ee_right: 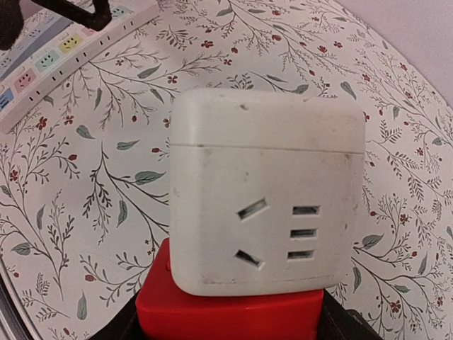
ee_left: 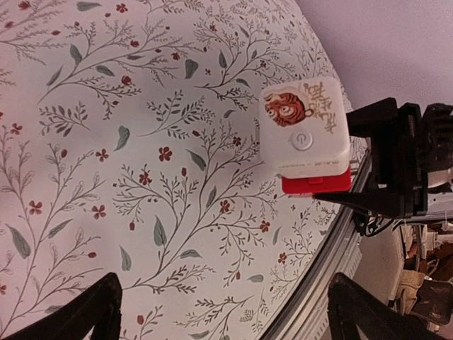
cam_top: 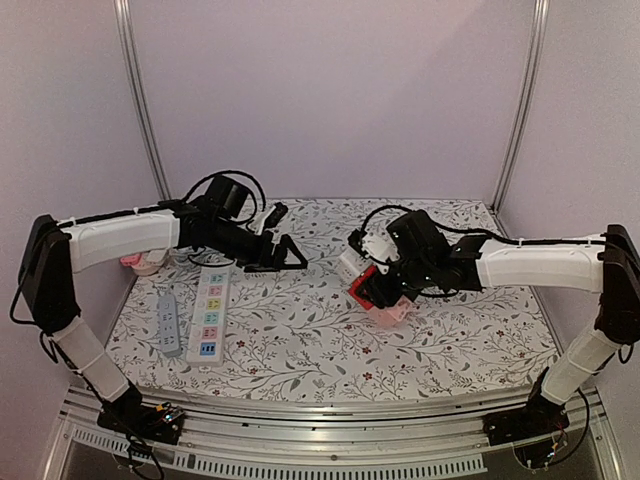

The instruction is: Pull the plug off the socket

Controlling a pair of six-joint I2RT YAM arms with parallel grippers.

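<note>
The white cube [cam_top: 352, 263] sticks out free beyond the fingers of the robot's right gripper, so the left gripper should keep going toward the cube [ee_left: 304, 131] and close on its sides.
A white cube socket [ee_right: 265, 188] with a tiger picture and a round button on top [ee_left: 303, 127] sits joined to a red plug [ee_right: 230, 312]. My right gripper [ee_right: 230, 327] is shut on the red plug [cam_top: 365, 288], its dark fingers at both sides of the plug, and the white cube [cam_top: 351, 263] sticks out beyond them. My left gripper [cam_top: 287, 255] hangs open and empty to the left of the cube, a short gap away. In the left wrist view its black fingertips [ee_left: 92, 312] stand wide apart over the cloth.
A white power strip with coloured outlets [cam_top: 208, 312] and a grey strip [cam_top: 168, 322] lie at the left. A pink and white object [cam_top: 143, 263] sits at the far left. The metal table edge [ee_left: 333, 262] runs near the cube.
</note>
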